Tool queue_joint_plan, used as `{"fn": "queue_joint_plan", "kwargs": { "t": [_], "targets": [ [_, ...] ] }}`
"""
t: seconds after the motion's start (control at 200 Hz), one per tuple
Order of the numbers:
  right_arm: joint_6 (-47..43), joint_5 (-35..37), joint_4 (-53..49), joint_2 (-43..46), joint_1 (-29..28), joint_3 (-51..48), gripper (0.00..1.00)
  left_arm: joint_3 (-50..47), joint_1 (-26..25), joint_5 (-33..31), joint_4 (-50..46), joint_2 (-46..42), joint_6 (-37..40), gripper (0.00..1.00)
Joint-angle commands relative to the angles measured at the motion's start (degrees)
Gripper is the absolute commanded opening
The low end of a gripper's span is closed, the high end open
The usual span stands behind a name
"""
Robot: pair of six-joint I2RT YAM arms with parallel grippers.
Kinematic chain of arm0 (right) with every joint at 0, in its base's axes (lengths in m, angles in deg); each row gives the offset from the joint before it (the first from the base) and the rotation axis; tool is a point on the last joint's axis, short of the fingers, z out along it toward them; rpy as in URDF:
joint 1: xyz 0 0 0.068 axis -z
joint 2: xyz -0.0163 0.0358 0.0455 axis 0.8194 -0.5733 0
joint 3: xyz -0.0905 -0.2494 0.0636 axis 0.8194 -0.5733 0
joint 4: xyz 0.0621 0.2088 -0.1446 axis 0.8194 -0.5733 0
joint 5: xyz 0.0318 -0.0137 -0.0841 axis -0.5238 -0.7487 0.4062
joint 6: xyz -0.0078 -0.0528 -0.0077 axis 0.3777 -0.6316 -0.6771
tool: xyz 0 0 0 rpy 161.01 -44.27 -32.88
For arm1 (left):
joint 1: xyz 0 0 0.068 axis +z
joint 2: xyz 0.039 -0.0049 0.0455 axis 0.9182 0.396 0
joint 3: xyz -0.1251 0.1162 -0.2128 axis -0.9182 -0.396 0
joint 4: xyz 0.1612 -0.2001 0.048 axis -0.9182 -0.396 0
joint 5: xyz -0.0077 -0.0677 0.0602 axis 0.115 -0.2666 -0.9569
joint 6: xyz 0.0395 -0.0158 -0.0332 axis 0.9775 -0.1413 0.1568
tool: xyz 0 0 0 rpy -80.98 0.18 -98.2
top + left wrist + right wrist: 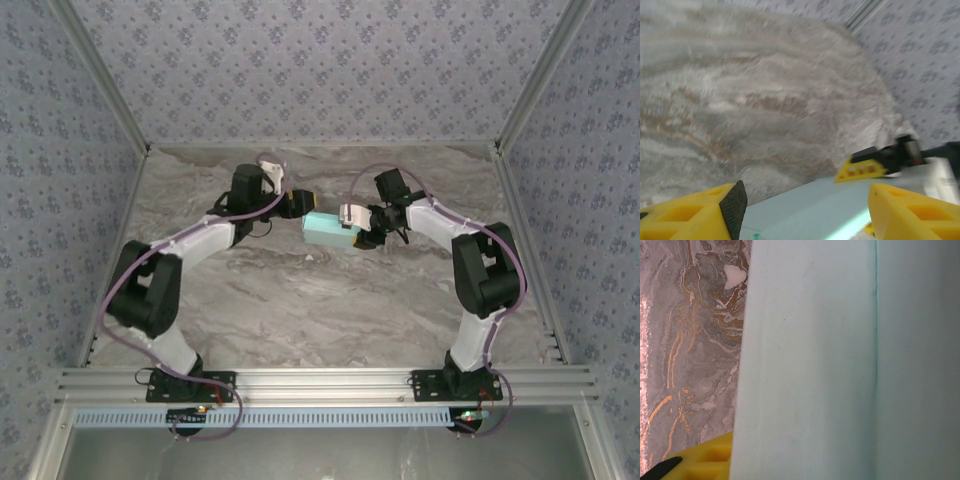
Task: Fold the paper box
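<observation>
The paper box's panel (810, 370) covers my right gripper's fingertips, so my left gripper should steady the opposite end (309, 221) while my right gripper opens and backs off.
The paper box (322, 229) is a pale aqua, long rectangular box held just above the middle of the marble table, between my two grippers. My right gripper (352, 228) is shut on the box's right end. One of its yellow fingers (860, 170) rests against the box's far side (815, 210), and another finger (705, 460) shows beside the box (840, 365), which hides the rest of the jaws. My left gripper (300, 207) is at the box's left end. Its fingers stand wide apart around the box (807, 207), with a gap at the black pad (735, 205), so it is open.
The marble table (300, 310) stretches toward me from the box. An aluminium rail (330, 380) carrying both arm bases runs along the near edge. Patterned walls (320, 70) and frame posts close in the back and both sides.
</observation>
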State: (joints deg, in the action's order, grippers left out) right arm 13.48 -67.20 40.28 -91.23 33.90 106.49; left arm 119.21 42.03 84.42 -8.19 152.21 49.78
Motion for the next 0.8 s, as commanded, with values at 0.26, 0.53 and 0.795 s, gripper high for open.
{"fn": "queue_joint_plan", "kwargs": {
  "t": [0.26,0.53,0.795],
  "targets": [
    [2.3,-2.0,-4.7,-3.5,1.4,0.6,0.43,-3.0,-1.4,-10.7,-4.7,2.8,4.9,0.62],
    [3.0,-3.5,-4.5,-3.6,1.9,0.6,0.45,-9.8,-1.7,-12.3,-1.3,1.0,7.3,0.61],
    [2.8,-12.0,-1.4,2.2,3.4,-1.4,0.61,-10.4,-2.1,-18.3,-0.9,3.4,9.3,0.59]
  ]
}}
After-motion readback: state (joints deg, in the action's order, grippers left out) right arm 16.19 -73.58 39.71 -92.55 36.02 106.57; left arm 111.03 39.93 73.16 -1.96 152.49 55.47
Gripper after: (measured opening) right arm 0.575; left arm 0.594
